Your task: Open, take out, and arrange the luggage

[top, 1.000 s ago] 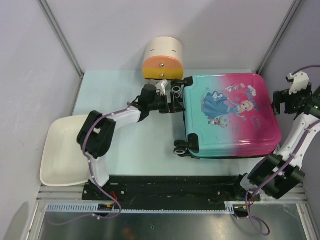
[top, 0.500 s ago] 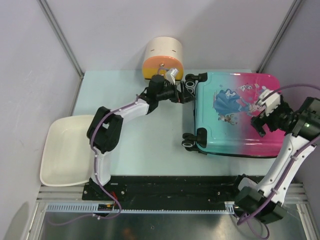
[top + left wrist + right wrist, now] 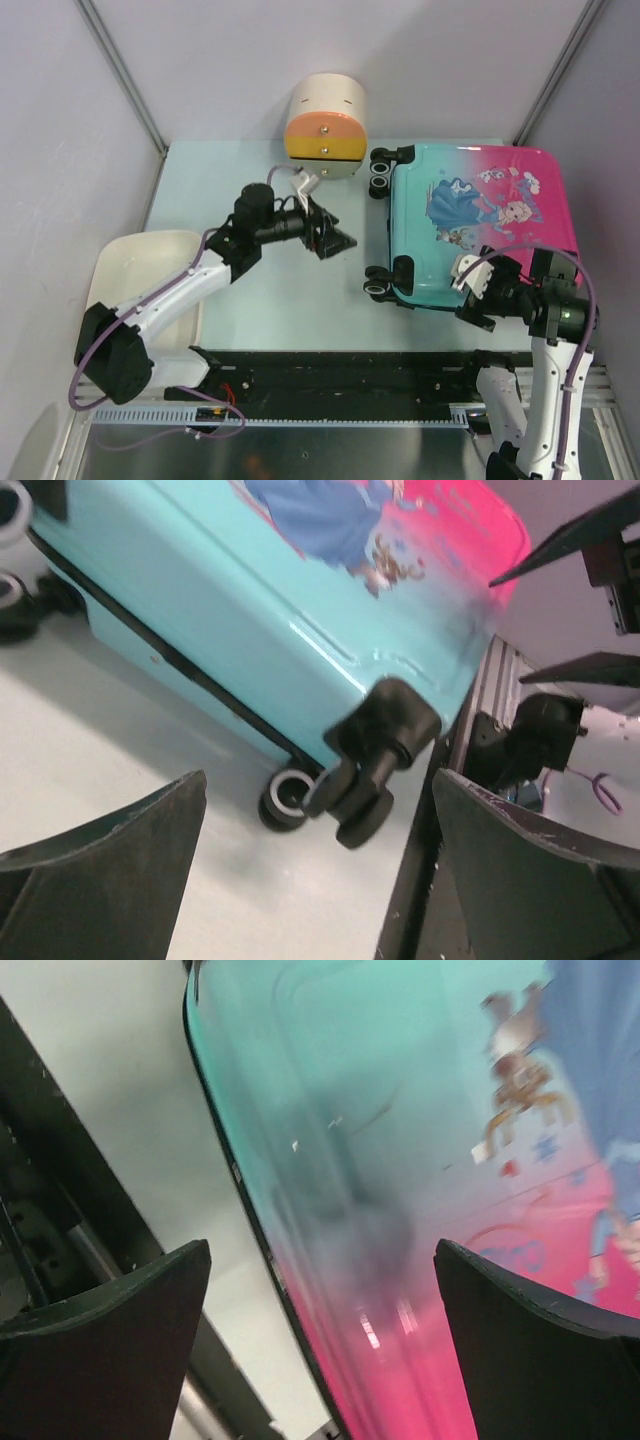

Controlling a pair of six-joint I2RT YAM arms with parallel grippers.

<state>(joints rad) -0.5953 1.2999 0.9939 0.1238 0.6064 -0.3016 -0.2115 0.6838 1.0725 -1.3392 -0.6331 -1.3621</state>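
Next, my left gripper raises the lid by its near wheel (image 3: 379, 273) before my right gripper swings it open, because the lid is lying closed along the suitcase's near edge (image 3: 428, 306).
The luggage (image 3: 480, 225) is a closed teal-to-pink hard-shell suitcase with a princess print, lying flat at the table's right with its black wheels (image 3: 383, 280) toward the left. It also shows in the left wrist view (image 3: 300, 600) and the right wrist view (image 3: 420, 1160). My left gripper (image 3: 340, 240) is open and empty, above the table a short way left of the wheels. My right gripper (image 3: 470, 290) is open and empty, over the suitcase's near edge.
A cream cylindrical box with orange-yellow drawers (image 3: 325, 115) stands at the back, just left of the suitcase. A white tray (image 3: 120, 300) sits at the left edge. A black rail (image 3: 340, 370) runs along the table's front. Grey walls close in both sides.
My left gripper pulled back from the suitcase's far wheels toward the table's middle. My right gripper moved from above the pink end to the near edge. The suitcase shifted right earlier and now rests still.
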